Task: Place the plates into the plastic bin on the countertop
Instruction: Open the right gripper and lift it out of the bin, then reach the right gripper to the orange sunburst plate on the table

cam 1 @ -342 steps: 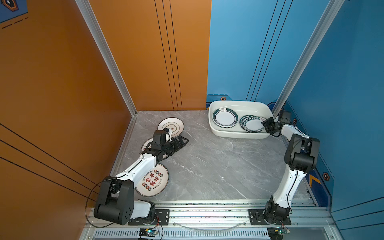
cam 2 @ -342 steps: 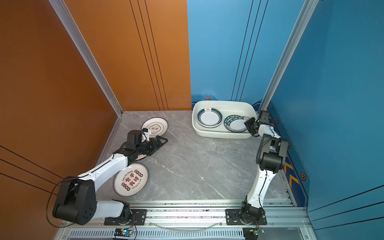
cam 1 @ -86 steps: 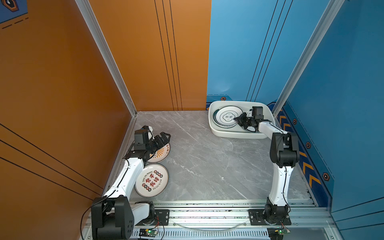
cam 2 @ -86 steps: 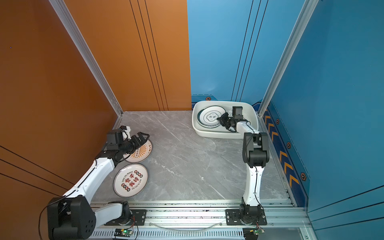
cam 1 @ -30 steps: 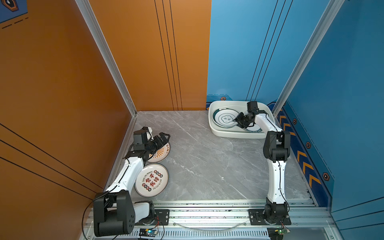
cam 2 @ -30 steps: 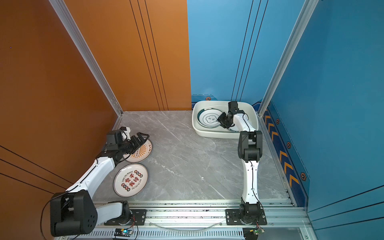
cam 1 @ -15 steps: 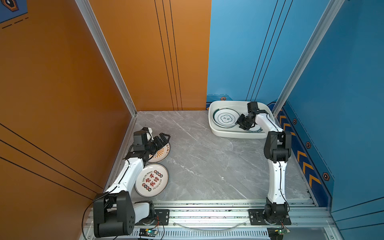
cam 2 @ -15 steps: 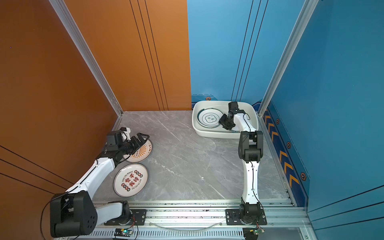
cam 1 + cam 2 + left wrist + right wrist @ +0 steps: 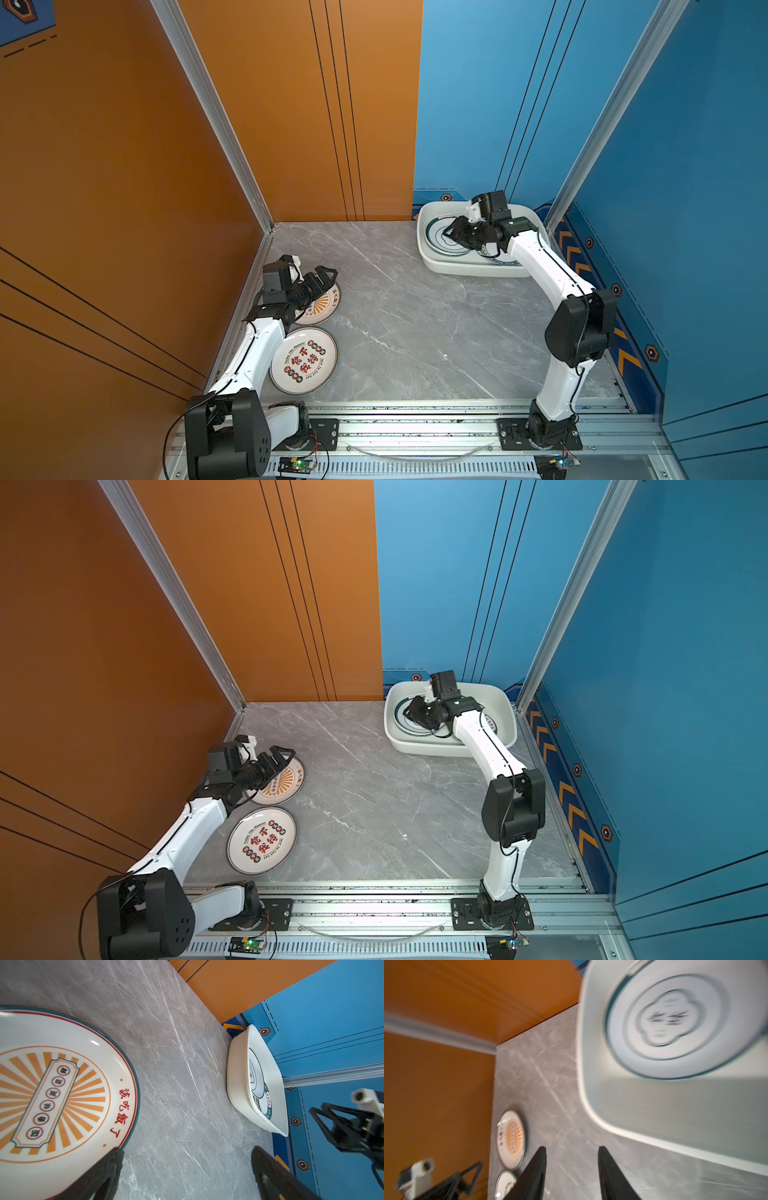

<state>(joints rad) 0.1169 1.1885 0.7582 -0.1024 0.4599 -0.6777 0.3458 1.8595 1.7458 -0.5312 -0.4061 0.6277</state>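
The sunburst plate's bin-side rim lies free across open countertop (image 9: 380, 280). So my right gripper should keep going toward that plate's rim (image 9: 338, 298) until its open fingers are on both sides of it.
Two plates lie on the countertop (image 9: 415, 316) at the left: a sunburst plate (image 9: 326, 305) (image 9: 286, 785) and, nearer the front, a plate with Chinese characters (image 9: 303, 359) (image 9: 262, 839). My left gripper (image 9: 322, 278) (image 9: 187, 1150) hovers wide open over the sunburst plate (image 9: 62, 1095); one fingertip (image 9: 116, 1153) sits at its rim. The plastic bin (image 9: 478, 268) (image 9: 428, 748) stands at the back right, and several plates are stacked inside. My right gripper (image 9: 451, 235) (image 9: 572, 1151) hangs partly closed and empty over a quatrefoil plate (image 9: 664, 1022) in the bin.
Orange walls close the left and back, blue walls the right. An aluminium rail (image 9: 415, 428) carrying both arm bases runs along the front edge. The bin sits tight in the back right corner.
The right arm's elbow has swung toward the front while its gripper stays over the bin; its wrist view is blurred. The left arm has moved further left.
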